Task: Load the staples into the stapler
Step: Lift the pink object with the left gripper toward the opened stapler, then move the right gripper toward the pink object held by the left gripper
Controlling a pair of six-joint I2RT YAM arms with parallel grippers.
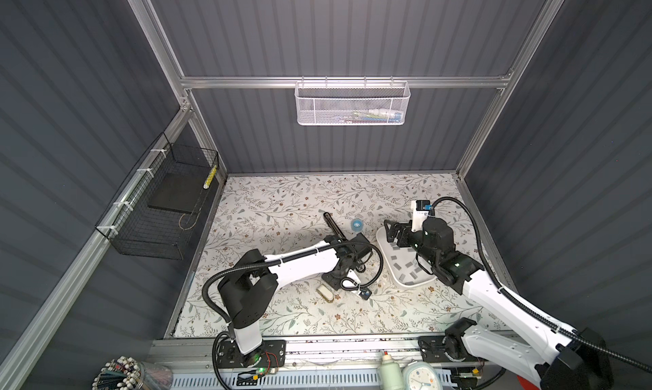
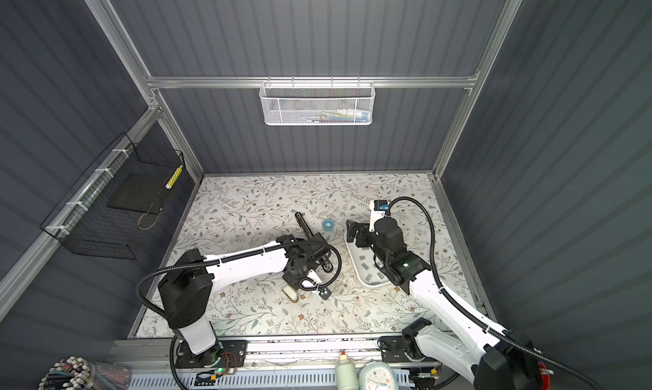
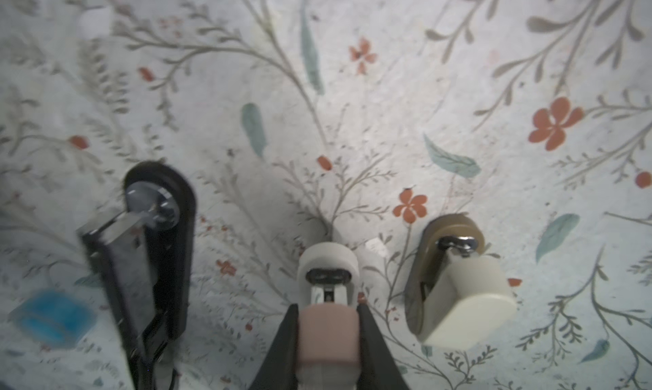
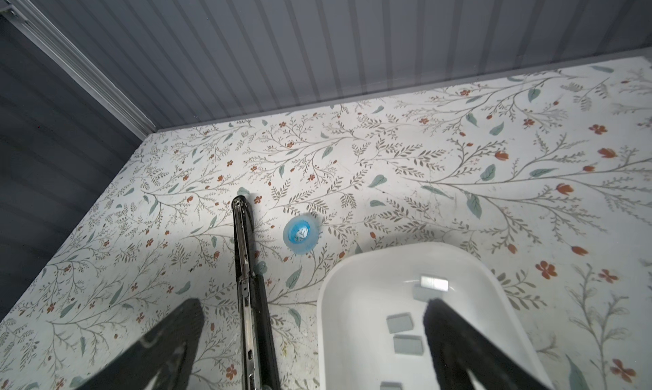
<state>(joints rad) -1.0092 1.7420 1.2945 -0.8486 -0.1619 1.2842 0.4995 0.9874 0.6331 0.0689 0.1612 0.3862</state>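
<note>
I should raise the pink and white stapler (image 3: 328, 330) with my left gripper and turn its loose end (image 3: 328, 261) toward my right gripper, since it points down at the mat.
The black stapler (image 1: 333, 224) (image 4: 247, 282) lies opened out on the floral mat, its metal rail showing. Its base and round anvil (image 3: 155, 250) show in the left wrist view. My left gripper (image 3: 326, 308) is shut on a small pink and white stapler (image 3: 328, 331), one finger pressed to each side. The staples (image 1: 408, 263) (image 4: 404, 344) are several grey strips lying loose in a white tray (image 1: 412, 284) (image 4: 328, 300). My right gripper (image 1: 390, 229) (image 4: 314, 339) hangs open over the tray's end nearest the black stapler, nothing between its fingers.
A beige mini stapler (image 1: 325, 293) (image 3: 458, 300) lies near the left wrist. A blue cap (image 1: 357, 225) (image 4: 300, 233) sits beside the black stapler. A white mesh basket (image 1: 352, 102) hangs on the back wall, a black wire basket (image 1: 158, 208) on the left wall.
</note>
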